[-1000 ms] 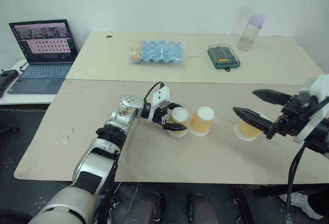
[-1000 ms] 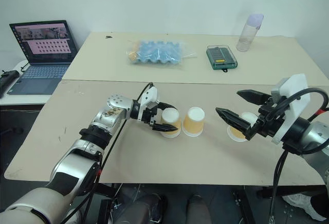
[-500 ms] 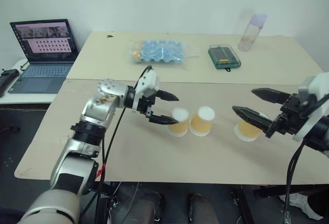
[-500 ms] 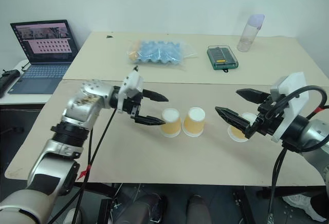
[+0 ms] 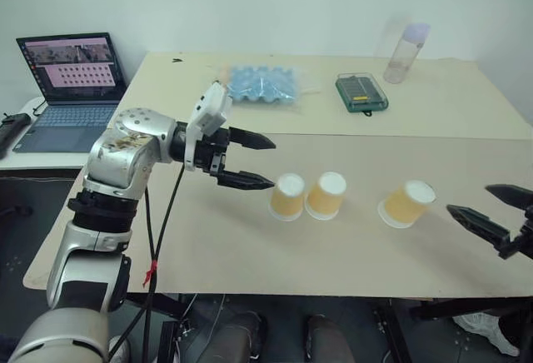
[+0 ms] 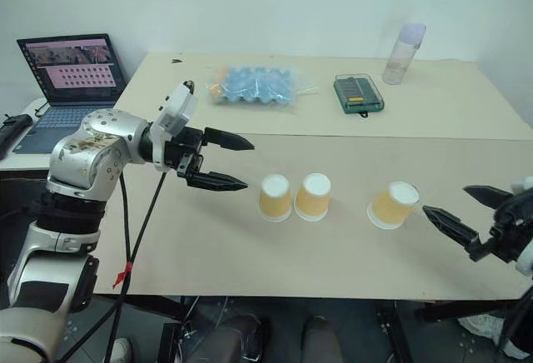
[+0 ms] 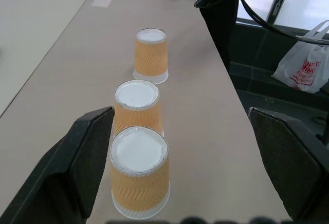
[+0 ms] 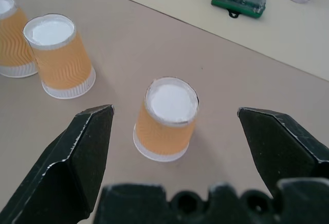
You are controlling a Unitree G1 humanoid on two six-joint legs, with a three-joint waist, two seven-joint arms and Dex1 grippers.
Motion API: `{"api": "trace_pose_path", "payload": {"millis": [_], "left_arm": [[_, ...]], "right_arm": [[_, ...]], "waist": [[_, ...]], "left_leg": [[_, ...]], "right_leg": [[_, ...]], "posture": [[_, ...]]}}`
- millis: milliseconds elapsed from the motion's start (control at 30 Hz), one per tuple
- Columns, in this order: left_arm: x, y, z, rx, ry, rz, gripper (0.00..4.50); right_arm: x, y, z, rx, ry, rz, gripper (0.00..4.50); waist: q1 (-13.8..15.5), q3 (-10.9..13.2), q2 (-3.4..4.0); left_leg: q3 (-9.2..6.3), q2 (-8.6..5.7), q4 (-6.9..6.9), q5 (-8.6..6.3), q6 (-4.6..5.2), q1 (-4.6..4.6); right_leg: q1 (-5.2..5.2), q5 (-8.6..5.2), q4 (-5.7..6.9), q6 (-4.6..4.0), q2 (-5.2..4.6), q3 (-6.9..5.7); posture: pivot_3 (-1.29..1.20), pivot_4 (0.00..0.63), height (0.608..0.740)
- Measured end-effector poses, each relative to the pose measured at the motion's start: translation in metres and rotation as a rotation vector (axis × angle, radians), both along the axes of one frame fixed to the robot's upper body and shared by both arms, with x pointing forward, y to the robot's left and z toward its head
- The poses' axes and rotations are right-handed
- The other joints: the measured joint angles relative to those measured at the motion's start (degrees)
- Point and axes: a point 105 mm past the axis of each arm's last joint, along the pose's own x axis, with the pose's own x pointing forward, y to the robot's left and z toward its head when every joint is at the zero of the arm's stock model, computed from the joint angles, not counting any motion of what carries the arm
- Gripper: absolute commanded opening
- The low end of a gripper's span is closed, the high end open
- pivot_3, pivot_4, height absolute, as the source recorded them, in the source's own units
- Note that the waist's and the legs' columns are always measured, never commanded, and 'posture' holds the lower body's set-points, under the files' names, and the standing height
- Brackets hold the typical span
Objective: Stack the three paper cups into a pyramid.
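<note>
I am about to grip the third cup (image 5: pixel 406 204), and once I set it on top, it will straddle both of the other cups' flat bases (image 5: pixel 331 183) and stay upright, since those bases stand close together.
The three paper cups stand upside down in a row on the beige table (image 5: pixel 250 246), none resting on another. The left cup (image 5: pixel 288 196) and middle cup (image 5: pixel 326 195) touch side by side. The right cup (image 5: pixel 406 204) stands apart from them. My left gripper (image 5: pixel 268 163) hovers open and empty above the table, left of the left cup and pointing toward it. My right gripper (image 5: pixel 469 199) is open and empty near the table's right end, just right of the right cup. The right wrist view frames that cup (image 8: pixel 167 118) between its fingers (image 8: pixel 82 152).
On the far table lie a blue egg tray in plastic (image 5: pixel 260 84), a green case (image 5: pixel 362 91) and a clear bottle (image 5: pixel 406 51). An open laptop (image 5: pixel 71 88) sits on a side desk at the left. The table's front edge runs well below the cups.
My left gripper drew back off the left cup, rising and moving left. My right gripper pulled away from the right cup toward the right. Both stayed open, and the cups did not move.
</note>
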Motion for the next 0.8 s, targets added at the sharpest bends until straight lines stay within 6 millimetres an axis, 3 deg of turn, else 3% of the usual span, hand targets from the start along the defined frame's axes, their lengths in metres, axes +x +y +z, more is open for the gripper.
{"api": "trace_pose_path", "payload": {"millis": [200, 467, 800], "left_arm": [[-0.001, 0.000, 0.001, -0.001, 0.006, 0.002, 4.47], [0.000, 0.001, 0.001, 0.000, 0.004, 0.014, 4.47], [-0.002, -0.001, 0.003, -0.001, -0.012, 0.018, 4.47]], "right_arm": [[0.013, 0.004, -0.035, 0.068, 0.026, -0.086, 4.50], [0.043, 0.010, -0.043, 0.110, -0.040, -0.143, 4.50], [0.060, 0.014, -0.043, 0.137, -0.056, -0.145, 4.50]], "waist": [[-0.36, 0.00, 0.03], [-0.46, 0.05, 0.13], [-0.52, 0.05, 0.14]], "left_leg": [[0.08, 0.12, -0.03, 0.00, -0.01, 0.22], [0.08, 0.13, -0.08, 0.02, -0.05, 0.19], [0.07, 0.16, -0.10, 0.03, -0.07, 0.20]], "right_leg": [[0.06, -0.02, -0.04, -0.02, 0.09, 0.03], [-0.07, 0.03, -0.01, -0.10, 0.13, 0.04], [-0.07, 0.05, -0.02, -0.12, 0.20, 0.05]], "posture": [[0.00, 0.150, 0.740], [0.00, 0.150, 0.740], [0.00, 0.150, 0.740]]}}
